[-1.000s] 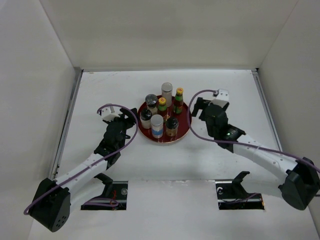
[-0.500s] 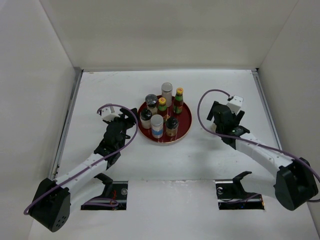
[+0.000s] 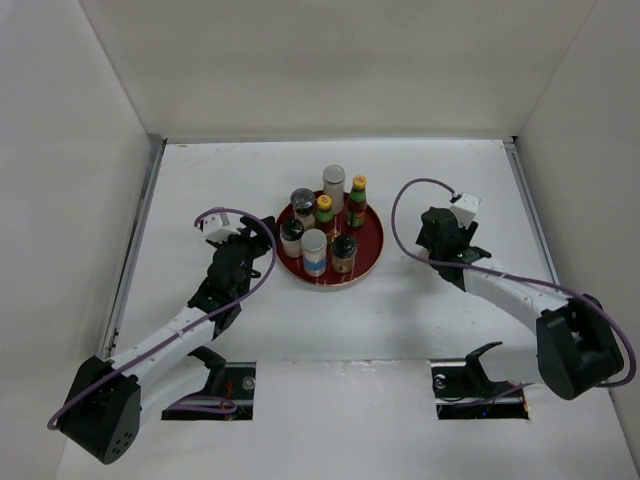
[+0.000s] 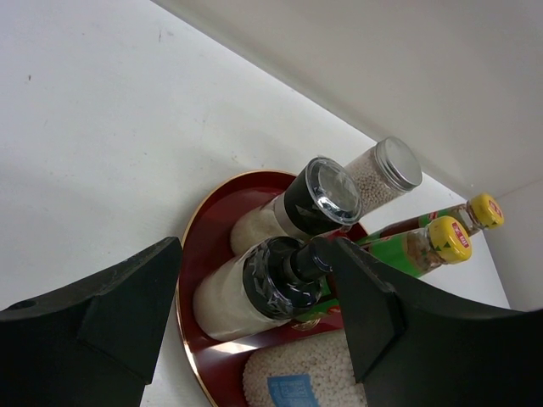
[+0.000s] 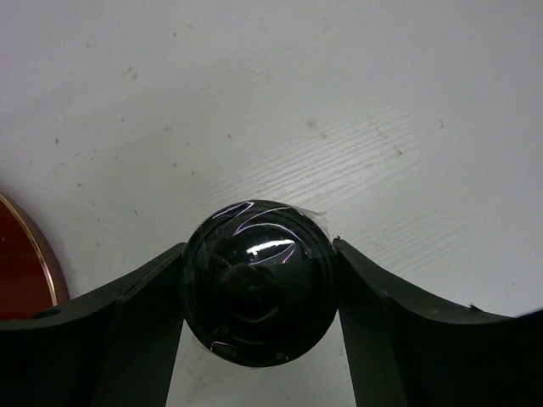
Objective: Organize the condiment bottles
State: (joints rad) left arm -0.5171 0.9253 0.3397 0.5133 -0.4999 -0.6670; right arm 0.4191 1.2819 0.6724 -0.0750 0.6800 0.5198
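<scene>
My right gripper is nearest the rim (image 3: 370, 236) at the red tray's open spot, so I keep carrying the upright black-capped bottle (image 5: 259, 284) there until it stands.
Several condiment bottles stand on the round red tray (image 3: 371, 238): a silver-capped shaker (image 3: 333, 186), two yellow-capped sauce bottles (image 3: 357, 200), black-capped shakers (image 3: 292, 238) and a white blue-labelled jar (image 3: 314, 250). My left gripper (image 3: 262, 238) is open and empty at the tray's left edge. In the left wrist view its jaws (image 4: 254, 267) frame a black-capped shaker (image 4: 271, 284) without touching it. My right gripper (image 3: 437, 232) is right of the tray, shut on a black-capped bottle (image 5: 257, 275) over the bare table. That bottle is hidden under the gripper in the top view.
White walls close in the table at the back and both sides. The tray's rim (image 5: 25, 254) shows at the left edge of the right wrist view. Two dark cut-outs (image 3: 210, 385) lie near the arm bases.
My right gripper has moved right, away from the tray's right edge, and has turned a little. The left arm and the bottles on the tray have not moved.
</scene>
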